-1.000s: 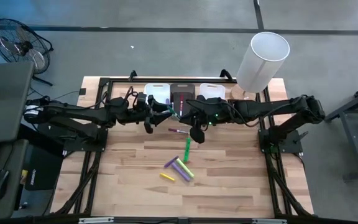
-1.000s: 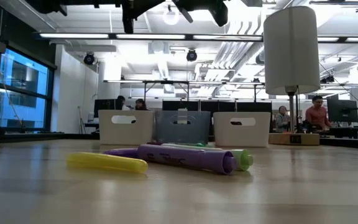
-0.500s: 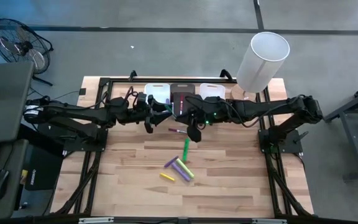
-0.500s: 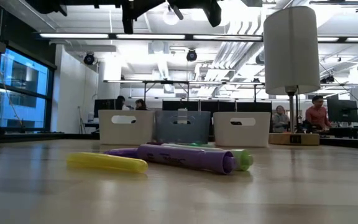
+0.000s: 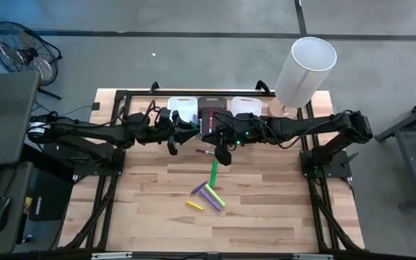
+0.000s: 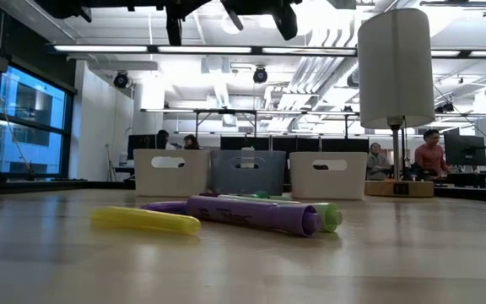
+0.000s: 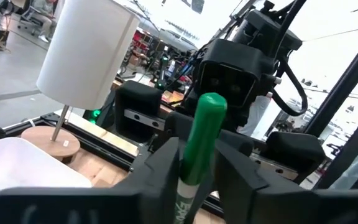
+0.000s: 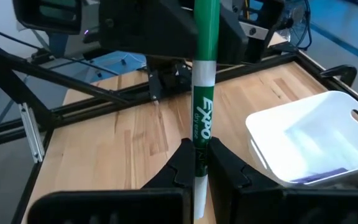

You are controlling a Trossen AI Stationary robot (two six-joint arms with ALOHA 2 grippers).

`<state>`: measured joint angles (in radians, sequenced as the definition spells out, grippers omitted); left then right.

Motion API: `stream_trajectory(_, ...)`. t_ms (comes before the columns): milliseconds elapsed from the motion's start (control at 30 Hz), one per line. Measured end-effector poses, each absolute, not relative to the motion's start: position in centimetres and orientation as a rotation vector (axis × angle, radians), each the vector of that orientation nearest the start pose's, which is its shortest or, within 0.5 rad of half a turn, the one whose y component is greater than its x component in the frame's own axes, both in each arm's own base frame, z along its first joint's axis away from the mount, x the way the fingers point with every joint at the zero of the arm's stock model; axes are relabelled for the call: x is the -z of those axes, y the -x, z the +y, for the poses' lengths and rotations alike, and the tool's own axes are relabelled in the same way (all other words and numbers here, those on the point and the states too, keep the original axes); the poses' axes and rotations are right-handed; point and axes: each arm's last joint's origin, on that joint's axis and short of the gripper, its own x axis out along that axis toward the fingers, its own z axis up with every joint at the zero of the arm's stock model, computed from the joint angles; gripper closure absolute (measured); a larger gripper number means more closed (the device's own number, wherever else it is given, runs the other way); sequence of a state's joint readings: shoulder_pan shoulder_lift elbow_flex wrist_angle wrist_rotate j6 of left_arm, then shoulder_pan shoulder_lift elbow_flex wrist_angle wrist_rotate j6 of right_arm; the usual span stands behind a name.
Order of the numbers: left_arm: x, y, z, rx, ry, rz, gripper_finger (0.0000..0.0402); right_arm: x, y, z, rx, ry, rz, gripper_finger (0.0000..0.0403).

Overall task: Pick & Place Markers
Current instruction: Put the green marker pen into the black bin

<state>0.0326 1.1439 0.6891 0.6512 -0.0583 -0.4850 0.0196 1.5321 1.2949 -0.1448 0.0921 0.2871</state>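
The green-capped marker (image 8: pixel 204 109) is pinched by both of the robot's grippers, so the right gripper should open and move away before the left gripper takes the marker to the dark bin (image 5: pixel 212 105).
A green-capped white marker (image 8: pixel 201 118) stands about upright in the air over the table's far middle, in front of the bins. Both grippers are shut on it. My left gripper (image 7: pixel 191 168) comes from the table's left, and my right gripper (image 8: pixel 199 163) comes from the right. In the high view they meet at the marker (image 5: pixel 200 130). Several other markers lie flat on the wood near the table's middle: green (image 5: pixel 214 172), purple (image 5: pixel 198 188), yellow (image 5: pixel 194 206) and a thin pink one (image 5: pixel 206 152). My left gripper pinches the marker between its two fingers by the green cap (image 7: pixel 188 158). Its fingers come level from the table's left and lie across the marker. The cap (image 7: pixel 209 109) stands up above the fingers, and the marker is clear of the table. My right gripper pinches the barrel by the lower part of the green printed label (image 8: pixel 199 144) between its two fingers. The fingers come level from the table's right and lie across the marker. The marker's lower end (image 8: pixel 195 202) sticks out below them.
Three bins stand in a row at the far edge: white (image 5: pixel 183 107), dark (image 5: pixel 211 110) and white (image 5: pixel 245 106). A tall white cylinder on a stand (image 5: pixel 305 68) rises at the far right corner. Bare wood lies toward the near edge.
My right gripper has gone a little toward the table's left, closer to my left gripper, carrying the green-capped marker with it. The markers on the table have stayed where they were.
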Motion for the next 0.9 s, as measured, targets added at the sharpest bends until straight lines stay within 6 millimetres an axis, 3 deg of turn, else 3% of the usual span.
stream_trajectory(167, -30.8, -25.2, 1.0, -0.049, 0.476, -0.207, 0.0364, -33.2, -35.2, 0.4, 0.123, -0.271, 0.371, 0.0392)
stream_trajectory(600, -30.6, -25.2, 1.0, -0.048, 0.479, -0.187, 0.0365, -33.1, -35.1, 0.5, 0.121, -0.261, 0.384, 0.0401)
stream_trajectory(767, -30.6, -25.2, 1.0, -0.046, 0.479, -0.188, 0.0365, -33.3, -34.8, 0.4, 0.135, -0.260, 0.388, 0.0375)
stream_trajectory(900, -30.6, -25.2, 1.0, -0.046, 0.480, -0.180, 0.0365, -33.8, -33.1, 0.0, 0.212, -0.273, 0.456, 0.0336)
